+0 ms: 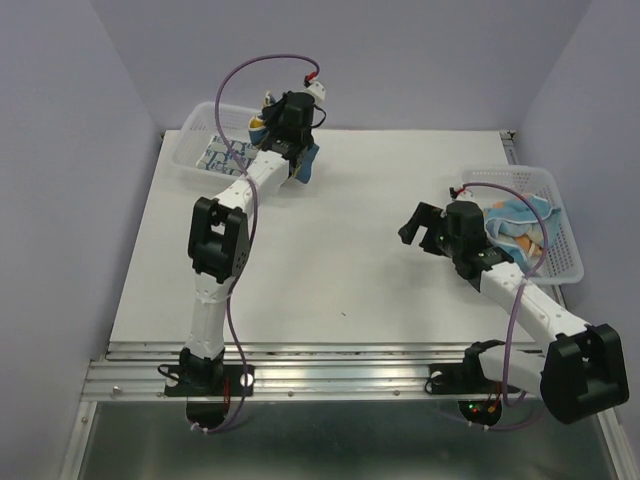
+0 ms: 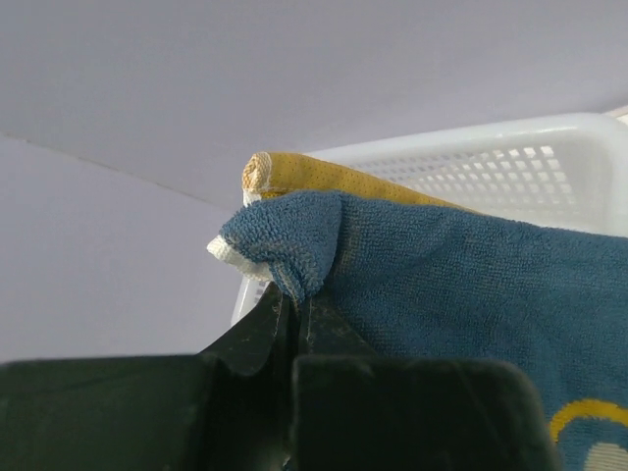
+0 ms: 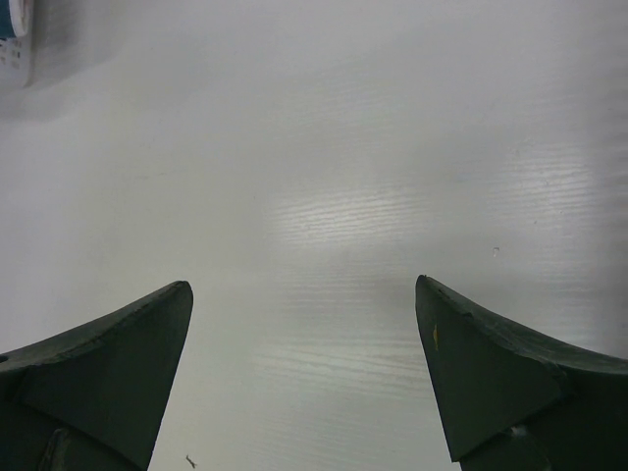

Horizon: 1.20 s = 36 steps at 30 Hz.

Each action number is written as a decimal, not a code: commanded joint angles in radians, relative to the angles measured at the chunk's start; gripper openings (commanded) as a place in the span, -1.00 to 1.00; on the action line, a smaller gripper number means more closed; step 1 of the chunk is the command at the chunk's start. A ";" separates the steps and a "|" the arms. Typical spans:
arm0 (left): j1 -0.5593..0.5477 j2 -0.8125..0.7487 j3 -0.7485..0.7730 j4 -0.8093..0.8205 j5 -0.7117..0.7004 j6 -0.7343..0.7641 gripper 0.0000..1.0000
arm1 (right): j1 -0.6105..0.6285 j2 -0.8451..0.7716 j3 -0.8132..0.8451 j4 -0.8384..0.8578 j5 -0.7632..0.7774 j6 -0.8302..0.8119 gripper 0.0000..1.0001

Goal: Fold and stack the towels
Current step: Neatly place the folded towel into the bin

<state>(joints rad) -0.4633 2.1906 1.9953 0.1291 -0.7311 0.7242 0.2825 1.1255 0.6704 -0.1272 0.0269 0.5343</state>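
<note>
My left gripper is carrying the dark blue towel, and its folded layers (image 2: pixel 329 208) hang together by the open basket. The gripper should now move the dark blue towel over the patterned towel (image 1: pixel 219 157) until it lies there.
My left gripper (image 2: pixel 294 302) is shut on a corner of a dark blue towel (image 2: pixel 451 280) with a yellow reverse side (image 2: pixel 324 179) and a white hem. In the top view this gripper (image 1: pixel 271 110) is raised at the far left basket (image 1: pixel 196 128), and the blue towel (image 1: pixel 305 163) hangs beside the arm. A blue-and-white patterned towel (image 1: pixel 214 156) lies in that basket. Light blue and orange towels (image 1: pixel 520 222) are heaped in the right basket (image 1: pixel 563 262). My right gripper (image 1: pixel 420 231) is open over the bare table, and nothing lies between its fingers (image 3: pixel 137 343).
The white mesh wall of the left basket (image 2: pixel 510 162) stands just behind the held towel. The white table (image 1: pixel 350 250) lies between the two baskets. Lilac walls close in the back and both sides. A purple cable (image 1: pixel 262 62) loops above the left arm.
</note>
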 commanded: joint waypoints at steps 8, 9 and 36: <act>0.112 0.011 0.051 0.004 0.074 -0.006 -1.00 | -0.005 0.023 0.001 0.040 0.030 -0.014 1.00; 0.120 0.014 0.050 0.007 0.087 -0.014 -1.00 | -0.005 0.025 0.001 0.043 0.034 -0.013 1.00; 0.253 0.130 0.000 0.098 0.222 -0.020 -1.00 | -0.005 0.025 -0.037 0.106 0.099 -0.023 1.00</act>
<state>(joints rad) -0.2405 2.3425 1.9873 0.1551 -0.5098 0.6983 0.2825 1.1458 0.6434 -0.0742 0.0986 0.5224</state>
